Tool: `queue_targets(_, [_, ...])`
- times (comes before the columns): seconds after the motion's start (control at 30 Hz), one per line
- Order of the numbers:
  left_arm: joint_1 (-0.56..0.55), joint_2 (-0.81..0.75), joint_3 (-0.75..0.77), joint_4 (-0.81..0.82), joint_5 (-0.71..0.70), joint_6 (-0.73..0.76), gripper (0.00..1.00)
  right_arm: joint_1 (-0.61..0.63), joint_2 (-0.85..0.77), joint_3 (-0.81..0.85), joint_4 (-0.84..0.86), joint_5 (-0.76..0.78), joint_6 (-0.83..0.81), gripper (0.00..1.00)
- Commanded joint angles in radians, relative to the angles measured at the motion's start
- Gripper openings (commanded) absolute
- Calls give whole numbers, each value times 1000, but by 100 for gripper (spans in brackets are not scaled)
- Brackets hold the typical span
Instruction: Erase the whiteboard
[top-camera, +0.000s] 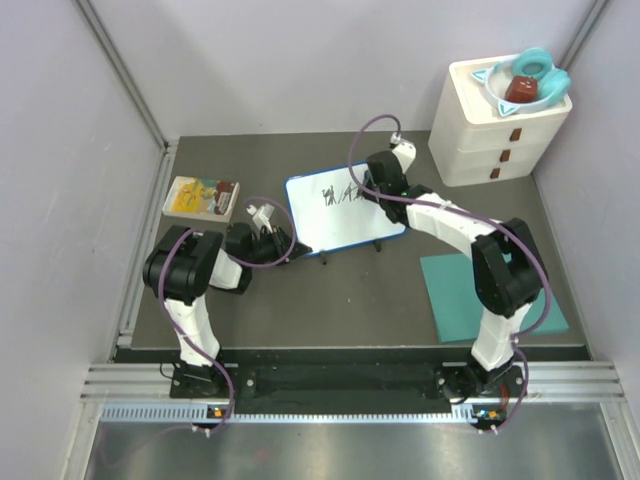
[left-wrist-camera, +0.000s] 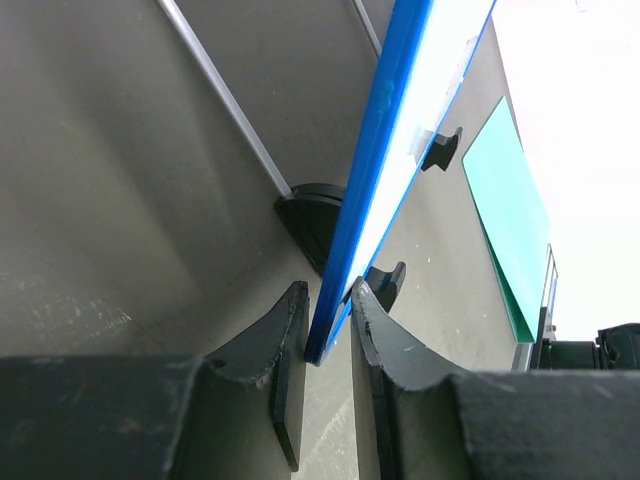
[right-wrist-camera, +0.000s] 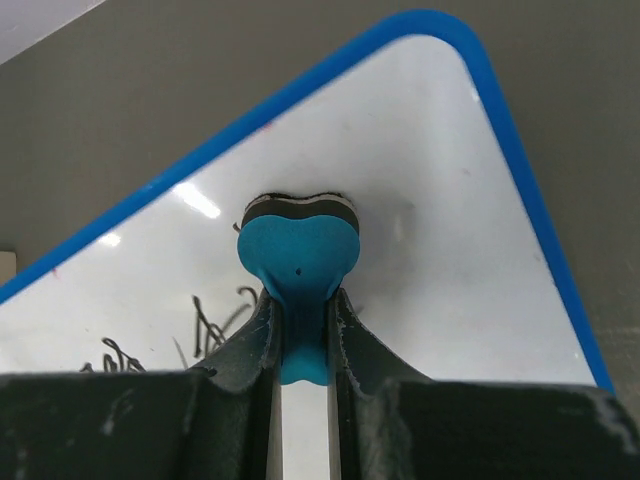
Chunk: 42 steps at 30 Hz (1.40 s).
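The eraser (right-wrist-camera: 299, 245) is past the black scribbles near the whiteboard's rounded corner, so my right gripper should wipe with the eraser back across the scribbles (top-camera: 341, 194) toward my left gripper.
The whiteboard (top-camera: 340, 212), white with a blue rim, lies tilted on small black feet in the middle of the table, with black scribbles (top-camera: 340, 194) on its upper part. My left gripper (top-camera: 272, 240) is shut on its left edge; in the left wrist view the blue rim (left-wrist-camera: 365, 190) runs up from between the fingers (left-wrist-camera: 285, 325). My right gripper (top-camera: 372, 188) is shut on a blue eraser (right-wrist-camera: 298, 255) whose dark pad presses on the whiteboard (right-wrist-camera: 440, 250) near its rounded corner. Black scribbles (right-wrist-camera: 215, 325) show to the left of the eraser.
A flat teal mat (top-camera: 490, 295) lies at the right, near the right arm's base. A white drawer unit (top-camera: 495, 125) with a teal-and-red item on top stands back right. A small box with a colourful label (top-camera: 202, 197) sits left of the whiteboard.
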Motion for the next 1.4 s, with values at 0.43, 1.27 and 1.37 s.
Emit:
queue_targets(0.43, [-36, -2, 17, -208, -116, 88, 0, 248, 183, 282, -67, -75, -54, 0])
queue_targets(1.27, [-45, -15, 18, -240, -139, 101, 0, -13, 200, 223, -174, 79, -100, 0])
queue_targets(1.37, [-47, -13, 20, -240, -137, 101, 0, -28, 191, 176, -191, 121, -83, 0])
